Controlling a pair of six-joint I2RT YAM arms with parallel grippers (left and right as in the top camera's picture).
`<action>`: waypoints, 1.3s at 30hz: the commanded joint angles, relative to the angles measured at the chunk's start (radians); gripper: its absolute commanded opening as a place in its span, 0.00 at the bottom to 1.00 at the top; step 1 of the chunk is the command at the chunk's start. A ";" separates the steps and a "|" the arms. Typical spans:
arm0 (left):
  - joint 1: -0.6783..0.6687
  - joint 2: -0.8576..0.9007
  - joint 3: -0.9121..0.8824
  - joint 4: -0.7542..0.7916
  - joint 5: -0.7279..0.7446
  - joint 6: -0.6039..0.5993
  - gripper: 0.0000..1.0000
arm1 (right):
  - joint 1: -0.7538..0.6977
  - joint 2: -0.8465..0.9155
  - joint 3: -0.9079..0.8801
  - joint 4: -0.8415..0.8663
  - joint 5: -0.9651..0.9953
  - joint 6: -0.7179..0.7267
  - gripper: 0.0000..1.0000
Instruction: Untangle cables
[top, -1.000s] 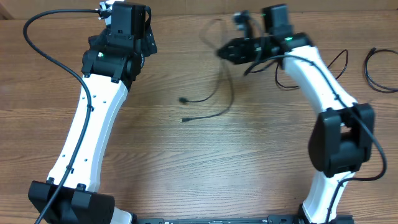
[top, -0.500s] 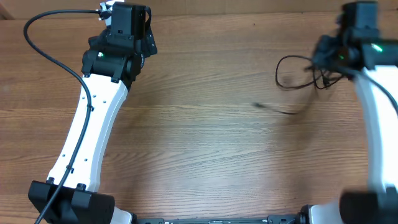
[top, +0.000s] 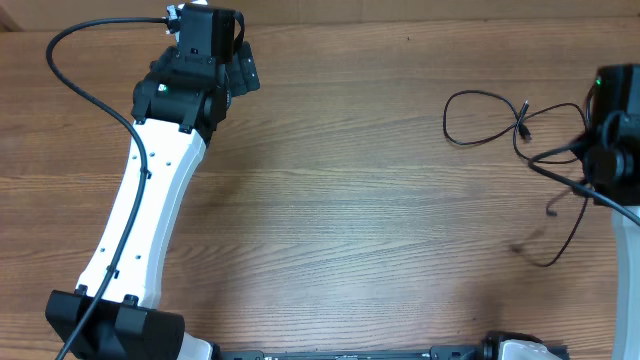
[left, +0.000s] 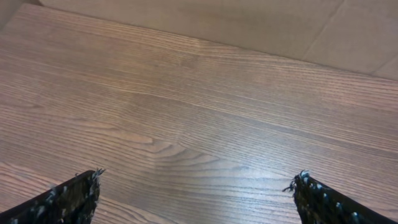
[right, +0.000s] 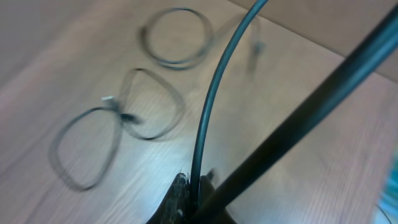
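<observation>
My right gripper has the black cable midway with its ends dangling. Next, I put it down clear of the looped cables (top: 545, 295), release and reach for its plug.
One thin black cable (top: 470, 118) lies in a loose loop on the wooden table (top: 350, 200) at the back right, its plug end (top: 523, 127) free. My right gripper (top: 600, 160) is at the far right edge, shut on another thin black cable (top: 570, 235) that hangs down and trails toward the front. The right wrist view shows the fingers (right: 198, 186) pinched on that strand (right: 208, 118), with several blurred cable loops (right: 149, 102) on the table beyond. My left gripper (top: 243, 70) is at the back left, open and empty (left: 199, 186), with no cable near it.
A thicker dark strand (right: 311, 106) crosses the right wrist view diagonally, blurred. The left arm (top: 150, 190) stretches along the left side of the table. The far table edge (left: 186, 37) shows in the left wrist view.
My right arm swung from the back centre to the far right and toward the front, carrying a cable. One cable now lies looped at the back right. The left arm barely moved.
</observation>
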 joint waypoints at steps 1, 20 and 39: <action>-0.005 -0.001 0.016 0.003 0.013 0.011 1.00 | -0.115 -0.031 -0.118 0.007 0.039 0.113 0.04; -0.006 -0.001 0.016 0.002 0.070 0.010 1.00 | -0.787 -0.051 -0.761 0.669 -0.476 0.003 0.04; -0.006 -0.001 0.016 0.001 0.129 0.010 1.00 | -0.962 0.345 -0.904 1.135 -0.505 0.013 0.04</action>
